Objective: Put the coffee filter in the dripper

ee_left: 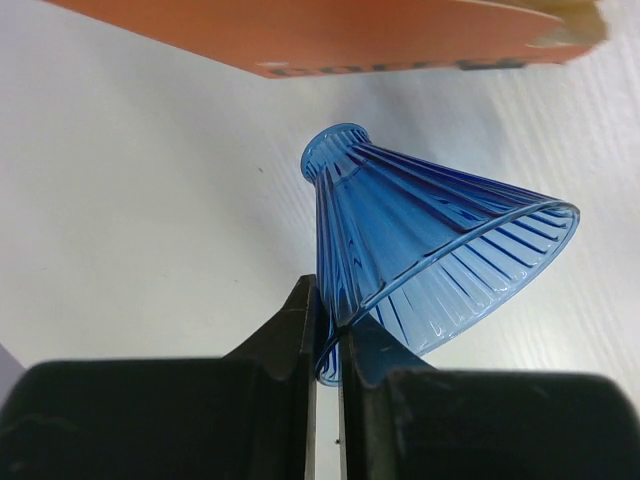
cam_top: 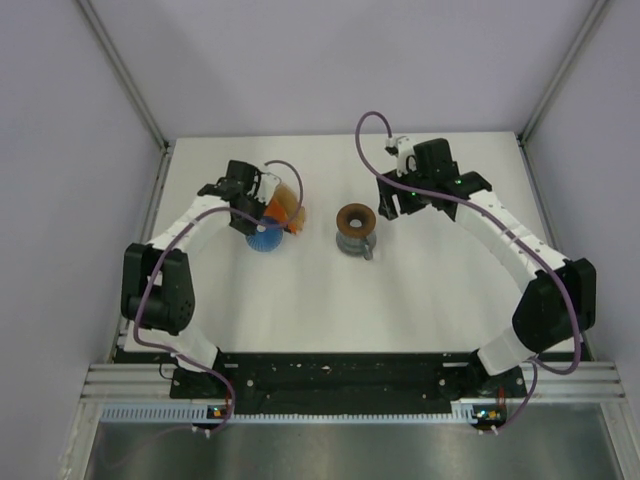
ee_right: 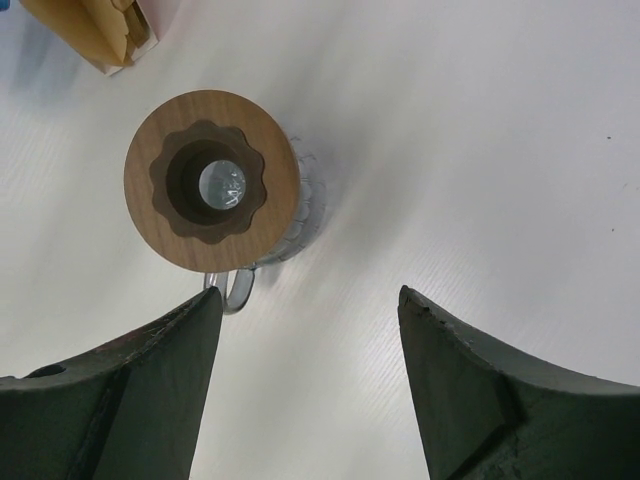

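My left gripper is holding the blue cone [cam_top: 264, 238] at a tilt by the orange pack, far from the dripper, so next my right gripper grabs the cone's free rim [ee_left: 570, 218] first.
The dripper [cam_top: 355, 219] holder is a round brown ring with a dark scalloped funnel and a centre hole [ee_right: 180, 225]. It sits on a clear cup [ee_right: 236, 291] at mid table. My right gripper [cam_top: 388, 205] is open and empty [ee_right: 310, 292], hovering just right of the dripper holder. My left gripper [cam_top: 252, 224] is shut [ee_left: 328, 325] on the rim of a clear blue ribbed cone [ee_left: 430, 240], tilted over the table. No loose tan paper filter shows. Tan paper edges [ee_right: 90, 35] show at the open end of the orange pack [ee_left: 330, 35]; I cannot tell what they are.
The orange pack [cam_top: 283, 208] lies just behind the blue cone [cam_top: 266, 241], left of the dripper holder. Grey walls and metal rails bound the white table [cam_top: 330, 310]. The arm bases stand at the near edge.
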